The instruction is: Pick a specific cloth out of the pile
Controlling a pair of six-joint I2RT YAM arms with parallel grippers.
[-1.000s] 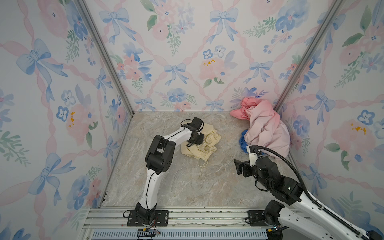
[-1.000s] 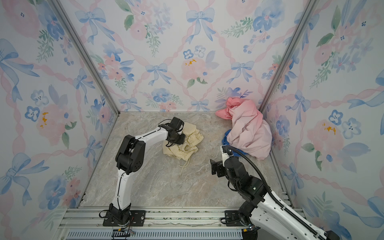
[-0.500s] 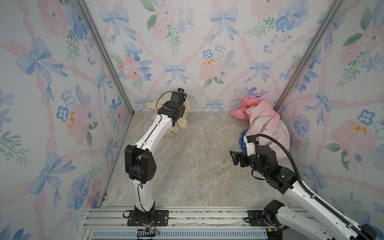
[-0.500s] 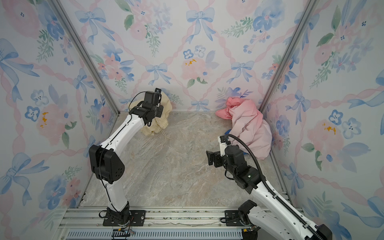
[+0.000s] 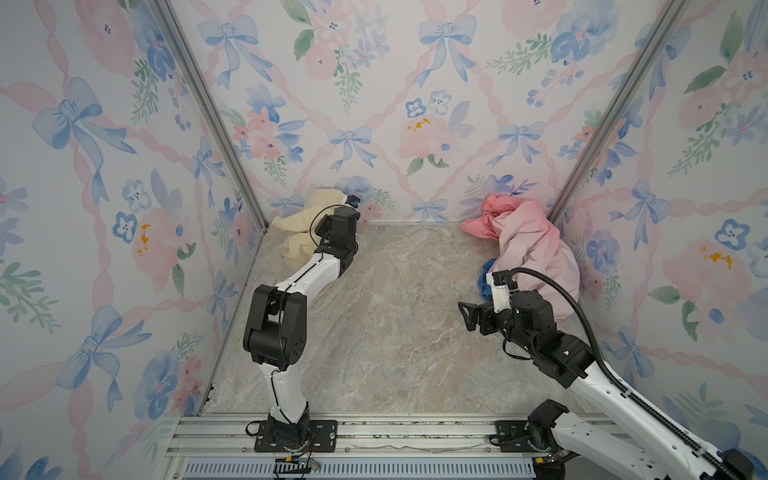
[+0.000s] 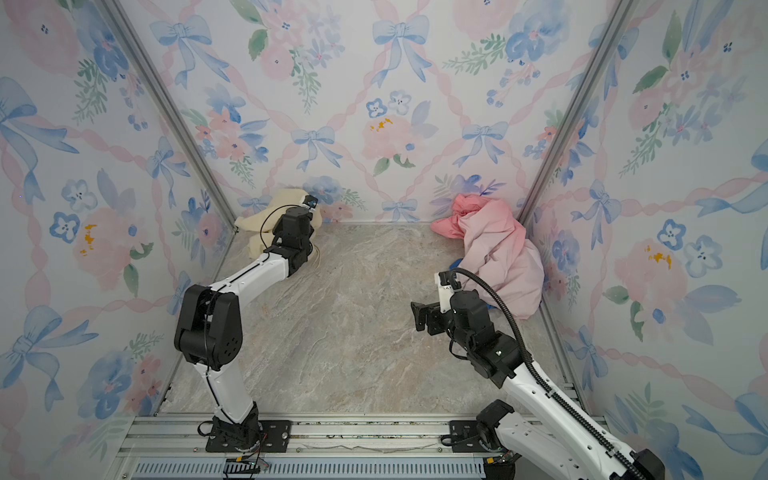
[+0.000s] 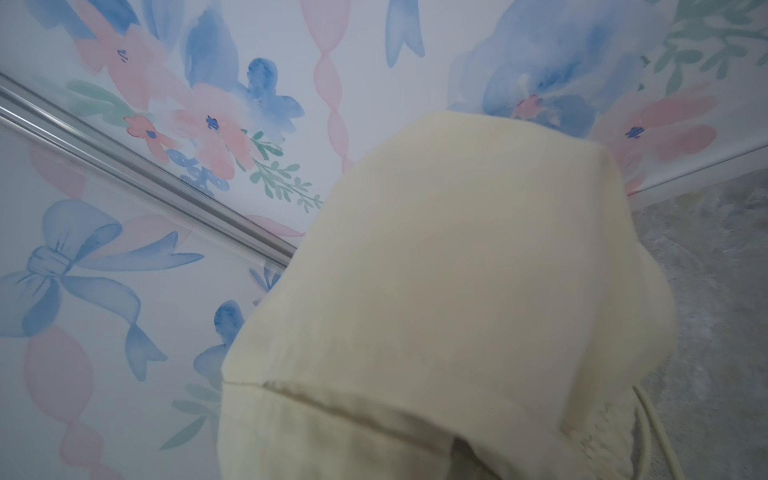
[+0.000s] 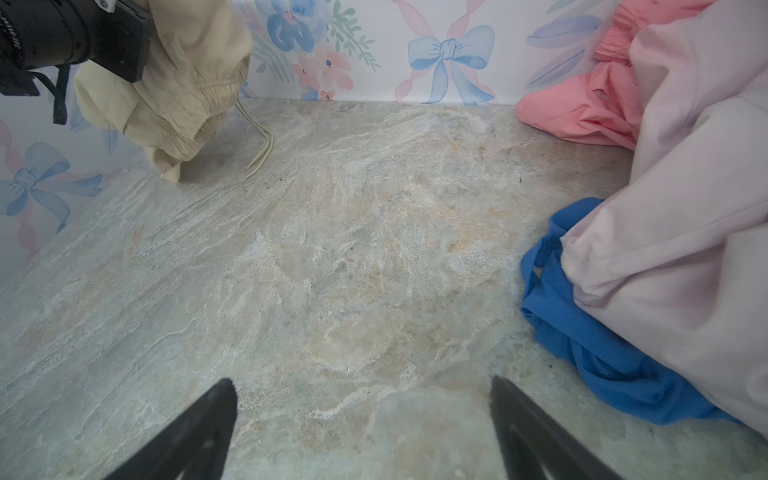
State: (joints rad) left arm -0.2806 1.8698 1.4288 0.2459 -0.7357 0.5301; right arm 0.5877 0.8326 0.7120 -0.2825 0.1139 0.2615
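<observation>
The cream-yellow cloth (image 5: 318, 198) is bunched against the far side. My left gripper should pull it back and lower it to the floor (image 5: 268, 268) near the corner before opening.
The cloth (image 5: 297, 237), cream-yellow with a gathered elastic edge, hangs in the far left corner against the wall. My left gripper (image 5: 332, 222) is shut on the cloth, and the fabric hides its fingers. Cream fabric (image 7: 457, 291) covers the lower middle of the left wrist view. The cloth's thin drawstring (image 8: 259, 145) trails onto the floor. The pile (image 5: 536, 253) lies in the far right corner: a large pale pink garment (image 8: 685, 208), a coral one (image 8: 582, 112) and a blue one (image 8: 582, 332). My right gripper (image 8: 361, 399) is open over bare floor, just left of the pile.
Flowered walls close in the marble-look floor (image 5: 395, 332) on three sides, with metal corner posts (image 5: 216, 124). A rail with both arm bases (image 5: 295, 432) runs along the near edge.
My left arm has carried the cloth from the middle of the floor up into the far left corner. The right gripper stayed open and shifted only slightly.
</observation>
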